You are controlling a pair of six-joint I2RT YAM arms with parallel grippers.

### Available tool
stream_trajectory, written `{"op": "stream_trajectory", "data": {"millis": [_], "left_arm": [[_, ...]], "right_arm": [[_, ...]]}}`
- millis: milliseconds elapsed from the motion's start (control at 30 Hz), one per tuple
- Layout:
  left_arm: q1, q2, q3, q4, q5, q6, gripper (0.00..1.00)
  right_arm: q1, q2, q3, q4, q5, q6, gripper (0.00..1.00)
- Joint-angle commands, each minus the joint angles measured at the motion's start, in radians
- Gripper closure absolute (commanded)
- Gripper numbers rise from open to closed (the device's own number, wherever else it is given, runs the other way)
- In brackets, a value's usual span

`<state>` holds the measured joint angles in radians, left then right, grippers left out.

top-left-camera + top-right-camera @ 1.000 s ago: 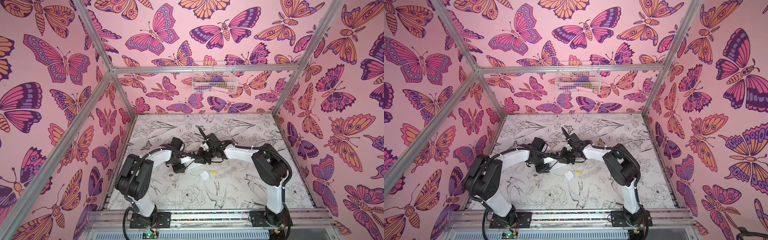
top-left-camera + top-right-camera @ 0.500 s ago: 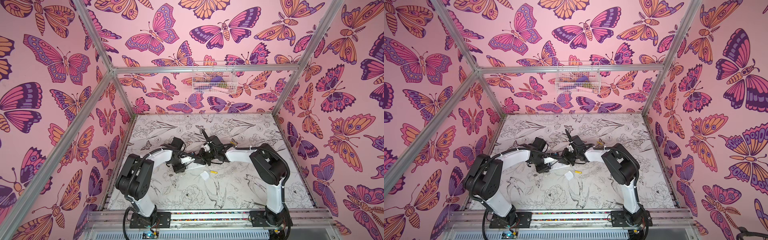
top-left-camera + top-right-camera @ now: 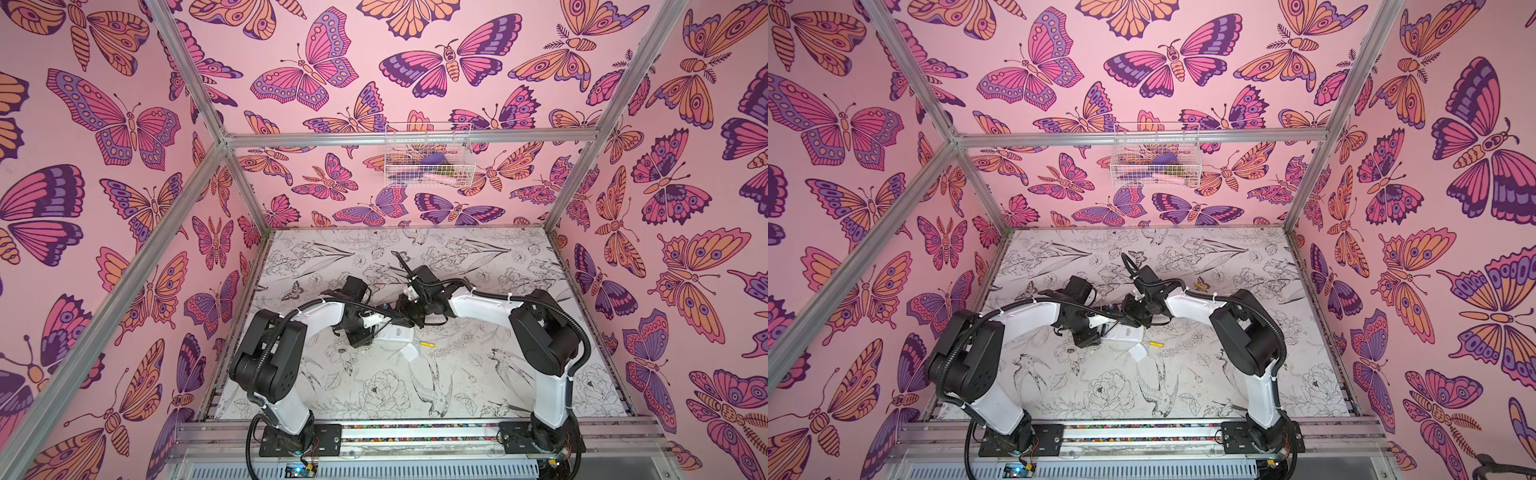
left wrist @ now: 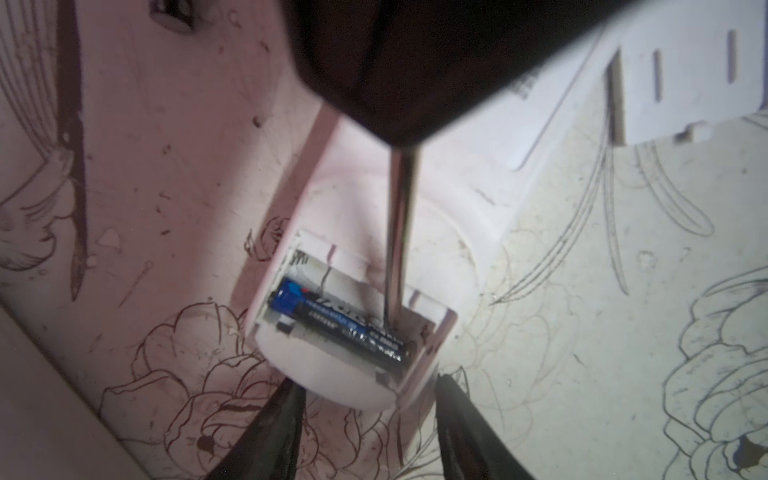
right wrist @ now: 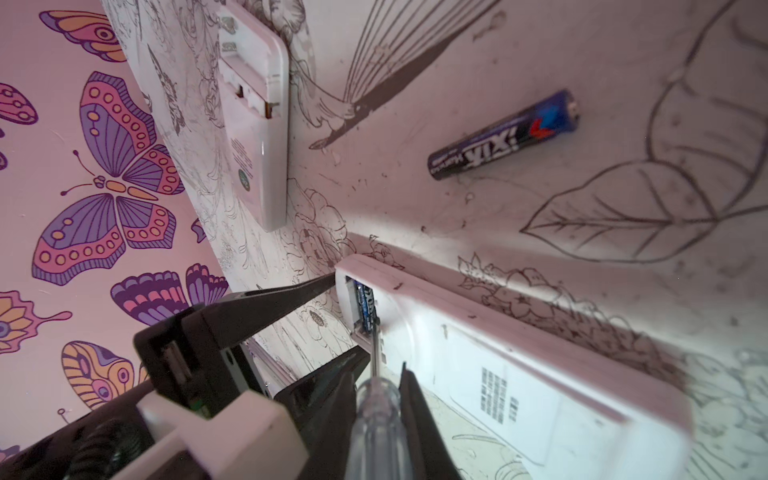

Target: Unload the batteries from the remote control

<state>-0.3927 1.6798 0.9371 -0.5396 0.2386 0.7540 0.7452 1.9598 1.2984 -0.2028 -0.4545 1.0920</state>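
Observation:
The black and blue battery (image 4: 288, 297) is deep down in the remote's bay (image 4: 345, 326). The screwdriver needs to pry the battery out before my left gripper leaves the remote to take it.
The white remote control (image 4: 457, 199) lies back-up on the table, its battery bay open at the end. One black and blue battery (image 4: 340, 328) sits in the bay. My left gripper (image 4: 368, 379) is open around that end of the remote, a finger on each side. My right gripper (image 5: 377, 368) is shut on a clear-handled screwdriver (image 5: 376, 415). Its shaft (image 4: 399, 232) reaches into the bay beside the battery. A second black battery (image 5: 503, 135) lies loose on the table. In both top views a yellow battery (image 3: 427, 344) (image 3: 1156, 344) lies near the remote (image 3: 397, 334).
A white cover (image 3: 409, 354) lies beside the yellow battery. Another white remote (image 5: 257, 124), its bay open and bare, lies toward the butterfly wall. A wire basket (image 3: 428, 160) hangs on the back wall. Both arms meet over the table's middle.
The right arm has shifted slightly at the wrist. Both grippers stay at the remote's open end and nothing has been let go.

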Motion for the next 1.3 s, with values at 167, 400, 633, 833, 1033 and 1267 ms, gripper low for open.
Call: {"op": "stream_trajectory", "data": {"millis": [167, 400, 633, 833, 1033, 1267], "left_arm": [[-0.003, -0.064, -0.008, -0.083, 0.066, 0.097, 0.33], [0.07, -0.019, 0.049, -0.135, 0.169, 0.31, 0.18], [0.088, 0.077, 0.116, -0.15, 0.241, 0.474, 0.1], [0.079, 0.172, 0.163, -0.146, 0.25, 0.581, 0.05], [0.06, 0.207, 0.18, -0.134, 0.3, 0.623, 0.06], [0.045, 0.232, 0.196, -0.12, 0.279, 0.613, 0.24]], "right_arm": [[0.036, -0.002, 0.085, -0.092, 0.134, -0.021, 1.0], [0.047, 0.046, 0.123, -0.085, 0.158, 0.017, 1.0], [0.051, 0.075, 0.13, -0.061, 0.156, 0.039, 1.0], [0.026, 0.046, 0.037, 0.043, 0.132, 0.091, 1.0], [0.01, 0.029, -0.033, 0.154, 0.105, 0.131, 1.0], [0.005, 0.034, -0.045, 0.211, 0.071, 0.143, 1.0]]}}
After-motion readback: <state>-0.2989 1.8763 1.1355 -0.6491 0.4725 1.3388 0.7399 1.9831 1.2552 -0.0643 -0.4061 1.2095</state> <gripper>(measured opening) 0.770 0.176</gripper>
